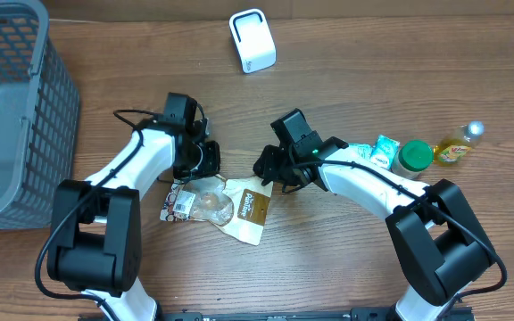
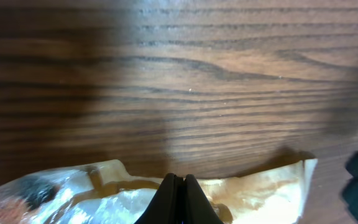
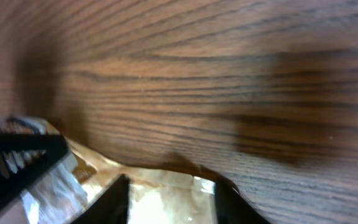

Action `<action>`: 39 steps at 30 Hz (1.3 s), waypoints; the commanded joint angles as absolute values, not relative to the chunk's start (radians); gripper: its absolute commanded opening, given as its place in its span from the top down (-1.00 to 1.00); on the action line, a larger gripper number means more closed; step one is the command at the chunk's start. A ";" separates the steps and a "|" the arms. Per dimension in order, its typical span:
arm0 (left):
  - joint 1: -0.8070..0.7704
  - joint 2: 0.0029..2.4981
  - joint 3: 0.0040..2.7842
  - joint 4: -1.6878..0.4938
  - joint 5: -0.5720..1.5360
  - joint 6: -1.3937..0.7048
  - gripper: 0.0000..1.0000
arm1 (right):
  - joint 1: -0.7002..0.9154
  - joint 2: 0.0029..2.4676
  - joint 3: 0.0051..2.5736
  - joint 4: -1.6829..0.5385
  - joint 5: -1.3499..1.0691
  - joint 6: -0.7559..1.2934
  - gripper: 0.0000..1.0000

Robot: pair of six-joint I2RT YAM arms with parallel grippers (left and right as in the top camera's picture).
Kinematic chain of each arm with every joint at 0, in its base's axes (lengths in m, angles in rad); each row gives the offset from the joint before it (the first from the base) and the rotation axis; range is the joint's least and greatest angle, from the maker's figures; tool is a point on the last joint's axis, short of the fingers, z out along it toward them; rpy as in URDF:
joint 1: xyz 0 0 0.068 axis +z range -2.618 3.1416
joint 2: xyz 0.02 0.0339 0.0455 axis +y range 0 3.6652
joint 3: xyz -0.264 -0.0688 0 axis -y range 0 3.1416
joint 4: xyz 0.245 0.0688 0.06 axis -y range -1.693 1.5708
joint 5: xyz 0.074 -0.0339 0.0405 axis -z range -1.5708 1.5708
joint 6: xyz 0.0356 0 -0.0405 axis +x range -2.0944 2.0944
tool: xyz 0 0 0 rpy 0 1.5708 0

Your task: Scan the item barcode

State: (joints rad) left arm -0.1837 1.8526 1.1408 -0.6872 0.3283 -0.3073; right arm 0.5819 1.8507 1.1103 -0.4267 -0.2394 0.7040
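Note:
The robot's right gripper only gets to the snack bag's corner (image 1: 264,185), so the left gripper should steady the white label's end (image 1: 176,210) while the right gripper moves farther over the bag.
The item, a clear and brown snack bag (image 1: 239,207), lies on the wooden table between my two arms, and a white label with dark print (image 1: 178,203) shows at its left end. My left gripper (image 1: 203,169) sits at the bag's upper edge. In the left wrist view its fingers (image 2: 180,180) are pressed together on the crumpled film of the bag (image 2: 260,186). My right gripper (image 1: 269,174) is at the bag's upper right corner. Its fingers stand apart (image 3: 171,182), with the bag (image 3: 166,202) between them but not pinched. A white scanner (image 1: 252,40) stands at the back.
A grey mesh basket (image 1: 7,116) fills the far left. By the right arm stand a green packet (image 1: 384,150), a green-lidded jar (image 1: 413,158) and a yellow oil bottle (image 1: 458,147). In the right wrist view the left arm's black gripper (image 3: 17,155) shows at the left edge.

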 commanded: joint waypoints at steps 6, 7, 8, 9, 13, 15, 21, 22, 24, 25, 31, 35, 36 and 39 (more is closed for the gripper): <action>-0.123 1.823 1.468 -1.038 0.267 -0.231 0.86 | 0.577 1.839 1.164 -0.529 -0.399 0.576 -0.15; -0.123 1.823 1.485 -1.072 0.231 -0.231 0.86 | 0.578 1.839 1.164 -0.542 -0.403 0.585 -0.21; -0.123 1.823 1.489 -1.094 0.196 -0.232 0.86 | 0.580 1.840 1.164 -0.554 -0.406 0.603 -0.24; -0.123 1.823 1.489 -1.114 0.168 -0.232 0.85 | 0.582 1.840 1.164 -0.566 -0.406 0.616 -0.26; -0.126 1.830 1.443 -1.156 0.084 -0.232 0.85 | 0.597 1.840 1.164 -0.599 -0.406 0.626 -0.47; -0.126 1.830 1.398 -1.151 0.061 -0.232 0.85 | 0.607 1.840 1.164 -0.610 -0.406 0.637 -0.57; -0.125 1.831 1.243 -1.053 0.018 -0.232 0.82 | 0.626 1.842 1.130 -0.609 -0.406 0.688 -0.71; -0.125 1.831 1.221 -1.036 0.018 -0.232 0.82 | 0.629 1.842 1.122 -0.607 -0.406 0.688 -0.72; -0.125 1.831 1.192 -1.014 0.019 -0.232 0.81 | 0.635 1.842 1.111 -0.607 -0.406 0.688 -0.75; -0.125 1.831 1.183 -1.006 0.018 -0.232 0.80 | 0.640 1.842 1.106 -0.607 -0.406 0.688 -0.75; -0.125 1.831 1.126 -0.958 0.019 -0.244 0.79 | 0.667 1.842 1.104 -0.607 -0.424 0.689 -0.76; -0.125 1.831 1.113 -0.948 0.019 -0.247 0.81 | 0.675 1.842 1.104 -0.608 -0.428 0.703 -0.76; -0.125 1.831 1.113 -0.948 0.019 -0.247 0.81 | 0.675 1.842 1.104 -0.607 -0.429 0.712 -0.76; -0.125 1.831 1.114 -0.949 0.019 -0.247 0.81 | 0.675 1.842 1.104 -0.607 -0.427 0.715 -0.76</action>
